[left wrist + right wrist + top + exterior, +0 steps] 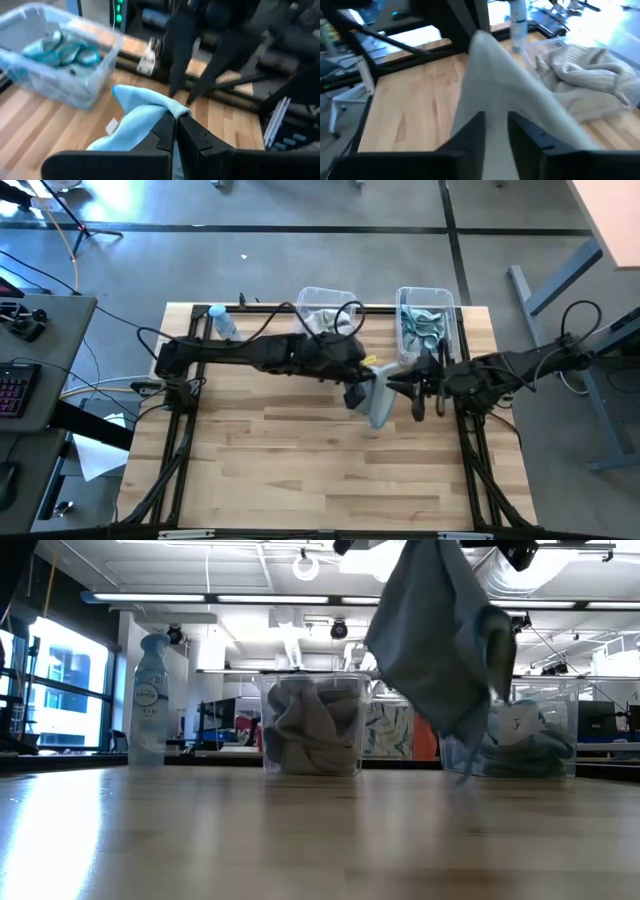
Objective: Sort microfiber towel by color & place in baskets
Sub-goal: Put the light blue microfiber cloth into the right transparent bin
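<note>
The robot's left gripper is holding the light blue towel, but the blue-teal towels' basket is on the right gripper's side, so next the right gripper takes hold of the towel's top.
A light blue microfiber towel hangs over the middle of the table, right of centre. My left gripper is shut on it, reaching in from the table's left. My right gripper is open just right of the towel, and pale cloth shows in and beyond the gap between its fingers. Two clear baskets stand at the far edge. The left one holds grey towels and the right one holds blue-teal towels. My left gripper pinches a bunched-up top part of the towel between its two fingers. The fingers come from the table's left, slanting down. The towel hangs slack below them, and I cannot tell whether its lower tip touches the table. My right gripper's fingers stand apart beside the cloth, and I cannot tell whether they touch it.
A plastic bottle stands at the far left of the table, left of the baskets. The near half of the wooden table is bare. Black frame rails run along both sides of the table.
</note>
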